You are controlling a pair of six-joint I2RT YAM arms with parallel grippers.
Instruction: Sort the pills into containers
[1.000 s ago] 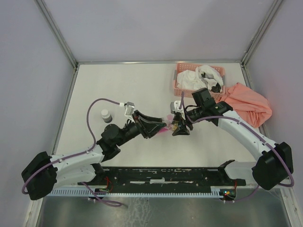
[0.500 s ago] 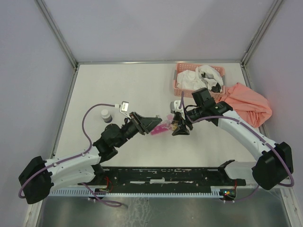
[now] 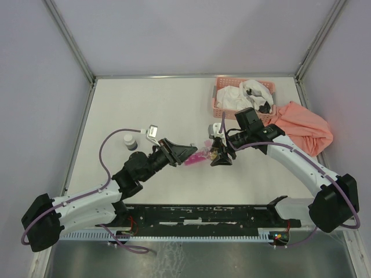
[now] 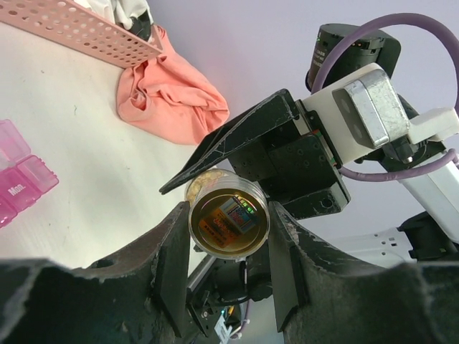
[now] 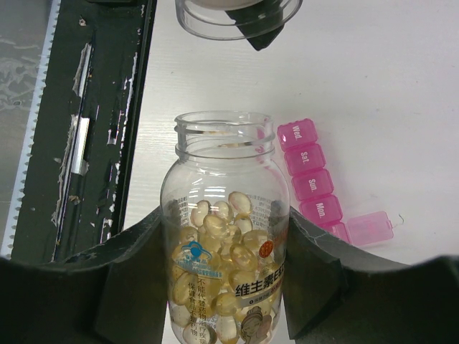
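I should now lower the cap with my left gripper until the cap sits on the free tabletop (image 3: 167, 175) beside the organizer, because the cap is off the bottle's opening (image 5: 224, 129).
My right gripper (image 3: 220, 156) is shut on a clear pill bottle (image 5: 224, 236) half full of yellow softgel pills (image 5: 229, 236); its mouth is open and uncapped. My left gripper (image 3: 184, 153) sits just left of it, shut on the bottle's round clear cap (image 4: 228, 218), which also shows at the top of the right wrist view (image 5: 237, 14). The magenta-pink pill organizer (image 3: 199, 157) lies on the table between and below the two grippers. Its day-marked compartments (image 5: 308, 172) are shut, except one lid (image 5: 369, 226) that stands open. The organizer also shows in the left wrist view (image 4: 21, 179).
A small bottle (image 3: 130, 141) stands on the table to the left. A salmon lattice basket (image 3: 215, 103) with white cloth sits at the back right, an orange cloth (image 3: 301, 127) beside it. A black rail (image 3: 203, 217) runs along the near edge.
My left gripper has drawn back to the left, away from the bottle, with the cap in it. The right gripper and bottle have stayed in place.
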